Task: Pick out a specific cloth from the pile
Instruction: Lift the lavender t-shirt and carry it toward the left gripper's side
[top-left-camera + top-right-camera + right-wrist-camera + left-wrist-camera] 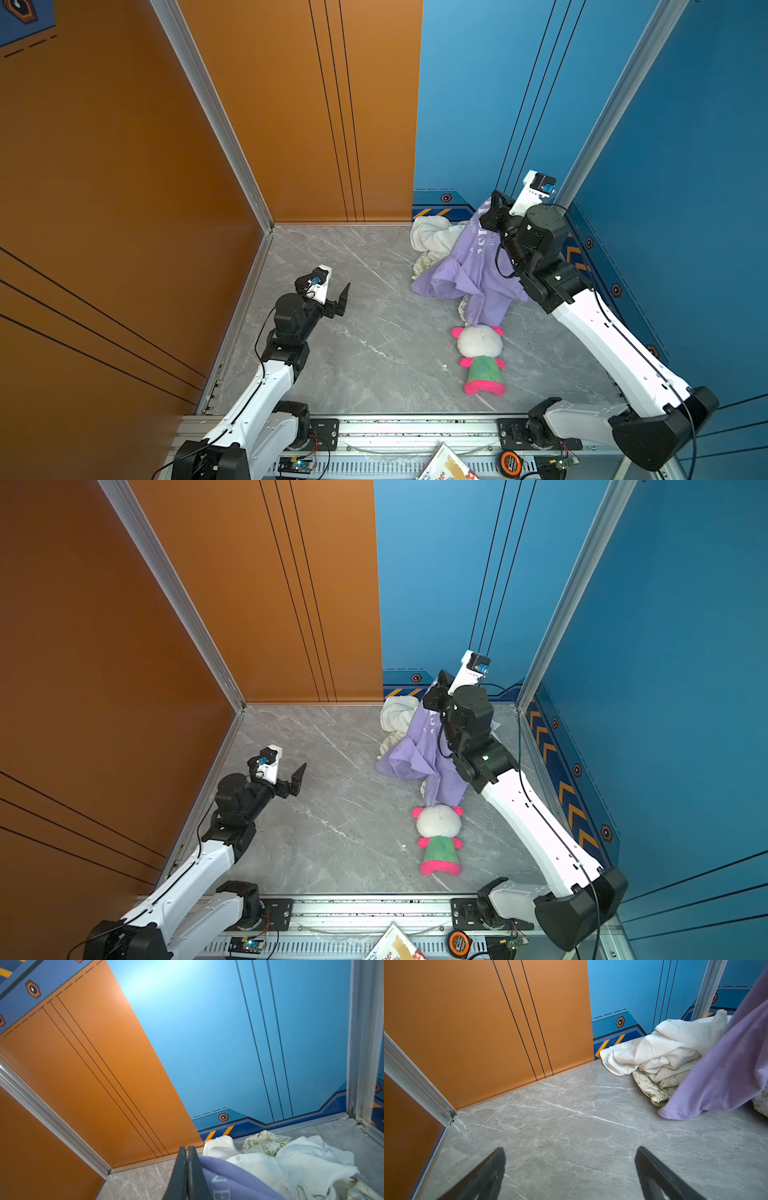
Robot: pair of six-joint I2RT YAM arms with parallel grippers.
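The robot's right gripper has the purple cloth [478, 269] alone in its fingers and the floor [362, 272] by the orange wall is clear, so it should keep going there and let go of the cloth.
The cloth [469, 266] [415, 750], a lilac-purple T-shirt with white lettering, hangs lifted from my right gripper [490, 210] [436, 690], which is shut on its upper edge near the back wall. Its lower folds trail on the floor down to the plush bear. In the right wrist view the shut gripper [188, 1148] has the purple cloth [232, 1180] bunched against it. The pile [432, 237] [397, 717] lies behind, with white cloth [664, 1049] [291, 1159] over cream green-printed cloth [652, 1086] [264, 1142]. My left gripper [336, 293] [293, 773] [571, 1151] hovers open and empty at the left.
A pink-and-green plush bear [482, 357] [440, 837] lies on the grey marble floor [365, 332] in front of the cloth. Orange wall [124, 166] on the left, blue wall [685, 166] on the right. A tape measure [510, 461] and a packet [446, 465] sit by the front rail.
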